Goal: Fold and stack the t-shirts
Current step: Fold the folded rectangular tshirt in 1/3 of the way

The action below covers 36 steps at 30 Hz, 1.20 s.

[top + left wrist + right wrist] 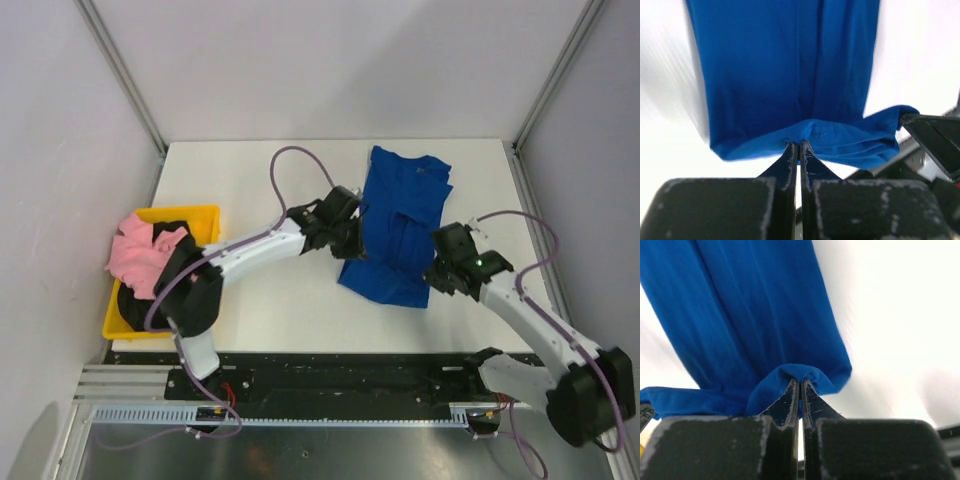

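My grippers are holding the blue shirt's near end (pixel 385 282) by both side edges. My left gripper keeps moving it forward until it lies across the shirt's middle (pixel 401 213).
The royal-blue t-shirt (pixel 400 225) lies narrow-folded lengthwise on the white table, its near end lifted. My left gripper (pixel 352 240) is shut on the shirt's near left edge; in the left wrist view (pixel 799 144) the blue hem (pixel 805 135) bunches at the fingertips. My right gripper (pixel 442 268) is shut on the near right edge; in the right wrist view (pixel 800 382) a fold of blue cloth (pixel 800 372) wraps the tips. A pink t-shirt (pixel 140 252) and a black t-shirt (pixel 170 235) lie bunched in the bin. No white lettering shows.
A yellow plastic bin (pixel 205 215) stands at the table's left edge beside the left arm. The white table (pixel 260 190) has walls at the back and both sides. Purple cables loop above both arms.
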{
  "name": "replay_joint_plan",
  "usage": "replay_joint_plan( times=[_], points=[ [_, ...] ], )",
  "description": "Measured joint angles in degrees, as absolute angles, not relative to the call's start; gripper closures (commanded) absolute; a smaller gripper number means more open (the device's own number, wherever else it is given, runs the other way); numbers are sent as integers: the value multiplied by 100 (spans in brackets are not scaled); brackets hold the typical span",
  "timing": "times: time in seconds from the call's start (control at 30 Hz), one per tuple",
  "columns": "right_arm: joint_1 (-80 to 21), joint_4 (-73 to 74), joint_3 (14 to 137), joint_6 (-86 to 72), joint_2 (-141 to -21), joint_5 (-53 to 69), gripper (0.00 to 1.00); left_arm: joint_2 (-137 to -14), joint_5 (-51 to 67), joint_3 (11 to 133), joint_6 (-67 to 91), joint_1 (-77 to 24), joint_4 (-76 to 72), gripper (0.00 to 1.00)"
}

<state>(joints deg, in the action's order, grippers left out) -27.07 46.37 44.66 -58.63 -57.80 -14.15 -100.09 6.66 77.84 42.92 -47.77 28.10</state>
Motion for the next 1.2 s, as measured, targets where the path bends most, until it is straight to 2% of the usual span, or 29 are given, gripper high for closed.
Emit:
replay_joint_plan(
  times=[0.23,0.5,0.9,1.2],
  points=[
    [-1734,3280,4958,-4978,-7448,-1015,100,-11509,620,9159,4152,-4226,2838,100],
    [-1138,2423,5721,-4534,-8654,-666,100,-12514,790,10388,3999,-3752,2895,100],
    [-615,1992,5804,-4362,-9100,-351,100,-13205,1120,11515,3813,-3588,2871,100],
    [-462,1787,5822,-4318,-9238,-141,100,-13417,1181,11594,3791,-3494,2867,100]
  ],
)
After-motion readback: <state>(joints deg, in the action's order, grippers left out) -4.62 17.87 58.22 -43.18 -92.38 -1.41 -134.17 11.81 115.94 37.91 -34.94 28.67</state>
